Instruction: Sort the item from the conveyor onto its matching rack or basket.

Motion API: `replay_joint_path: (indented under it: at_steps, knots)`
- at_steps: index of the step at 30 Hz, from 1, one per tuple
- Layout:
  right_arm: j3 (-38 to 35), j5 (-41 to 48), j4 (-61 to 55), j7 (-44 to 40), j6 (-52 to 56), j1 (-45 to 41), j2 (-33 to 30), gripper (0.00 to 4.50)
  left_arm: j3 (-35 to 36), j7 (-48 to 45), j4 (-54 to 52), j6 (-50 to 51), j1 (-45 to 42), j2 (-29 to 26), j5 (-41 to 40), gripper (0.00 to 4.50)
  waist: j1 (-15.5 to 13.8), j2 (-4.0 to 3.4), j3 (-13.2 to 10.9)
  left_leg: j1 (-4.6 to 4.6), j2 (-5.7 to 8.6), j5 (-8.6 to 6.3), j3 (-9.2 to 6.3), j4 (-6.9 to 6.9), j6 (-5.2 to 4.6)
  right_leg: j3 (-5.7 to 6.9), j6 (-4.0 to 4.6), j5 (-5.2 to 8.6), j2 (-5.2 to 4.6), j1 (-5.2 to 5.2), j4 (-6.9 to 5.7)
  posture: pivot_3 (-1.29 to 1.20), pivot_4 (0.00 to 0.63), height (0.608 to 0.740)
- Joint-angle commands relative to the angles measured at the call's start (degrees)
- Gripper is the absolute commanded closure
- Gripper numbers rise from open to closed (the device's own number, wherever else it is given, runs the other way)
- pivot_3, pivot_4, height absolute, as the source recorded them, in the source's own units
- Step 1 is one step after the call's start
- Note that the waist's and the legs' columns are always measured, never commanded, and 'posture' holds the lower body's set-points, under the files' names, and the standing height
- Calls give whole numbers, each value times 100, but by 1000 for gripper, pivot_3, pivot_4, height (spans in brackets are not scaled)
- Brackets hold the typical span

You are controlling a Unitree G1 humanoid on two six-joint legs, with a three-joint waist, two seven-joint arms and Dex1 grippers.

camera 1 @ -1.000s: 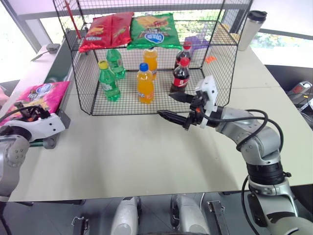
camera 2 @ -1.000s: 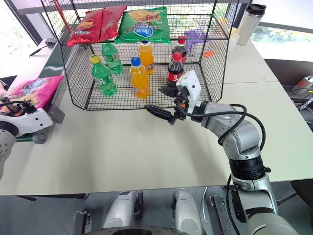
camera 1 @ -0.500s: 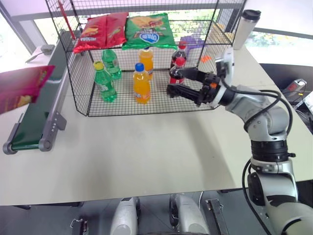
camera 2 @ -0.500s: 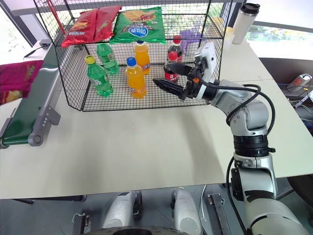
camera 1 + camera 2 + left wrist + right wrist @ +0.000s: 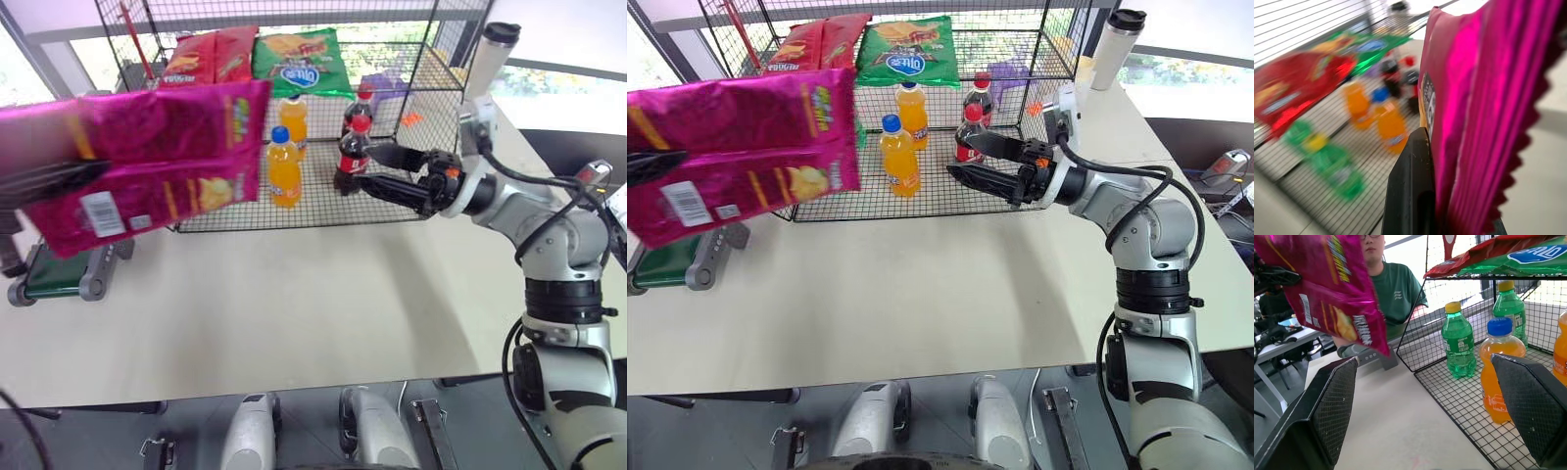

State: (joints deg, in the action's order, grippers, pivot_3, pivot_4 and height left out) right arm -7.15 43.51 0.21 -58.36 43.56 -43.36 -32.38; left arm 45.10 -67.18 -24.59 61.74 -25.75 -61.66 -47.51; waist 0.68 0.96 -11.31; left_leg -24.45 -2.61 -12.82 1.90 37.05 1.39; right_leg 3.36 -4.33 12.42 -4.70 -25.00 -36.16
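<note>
The white barcode label (image 5: 102, 213) faces me, so I should expect the magenta-pink chip bag (image 5: 181, 147) to reveal a hidden blue logo when I lay it down.
The item, a magenta-pink chip bag (image 5: 147, 162) with yellow lettering and a white barcode label, hangs in the air at the left, in front of the left part of the rack (image 5: 431, 98). My left gripper (image 5: 654, 162) is shut on its left edge; in the left wrist view one black finger (image 5: 1413, 191) presses against the bag (image 5: 1484, 98). The green conveyor (image 5: 59, 274) lies below the bag. My right gripper (image 5: 367, 166) is open and empty, pointing left at the rack's front by the cola bottles.
The rack's upper shelf holds red chip bags (image 5: 206, 54) and a green one (image 5: 304, 61). Orange (image 5: 284, 166), cola (image 5: 353, 152) and green (image 5: 1459, 340) bottles stand on its floor. A tumbler (image 5: 490, 54) stands at the back right. A person in a green shirt (image 5: 1396, 298) sits beyond the table.
My left gripper has lifted the pink bag off the conveyor and swung it up and rightward in front of the rack. My right gripper has risen a little toward the rack's front.
</note>
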Motion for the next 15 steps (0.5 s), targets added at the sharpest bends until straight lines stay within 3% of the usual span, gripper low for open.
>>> replay_joint_path:
  at_steps: [1, 9, 15]
  knots:
    - [24, -38, 94, -324, -212, -328, -98, 0, -595, 115, 280, -369, -511, -17, -367, 4462, 0, 0, 0, 0, -1, 0, 0, 0, 0, 0, 0, 0, 1, 0, 0, 0, 150, 740]
    - [389, -376, 767, -893, -733, -862, 165, 0, -1977, -57, 820, -1143, -1432, 150, -436, 4462, 3, 1, 0, 0, -3, 0, 3, 2, 0, -2, 1, -1, 6, -1, 1, 0, 150, 740]
    - [492, -138, 654, -1107, -554, -1110, 494, 0, -2518, -95, 1116, -1503, -1738, 271, -349, 4462, -1, 1, -1, 0, -3, 0, 6, 3, 0, -5, 1, -1, 6, -1, 1, 0, 150, 740]
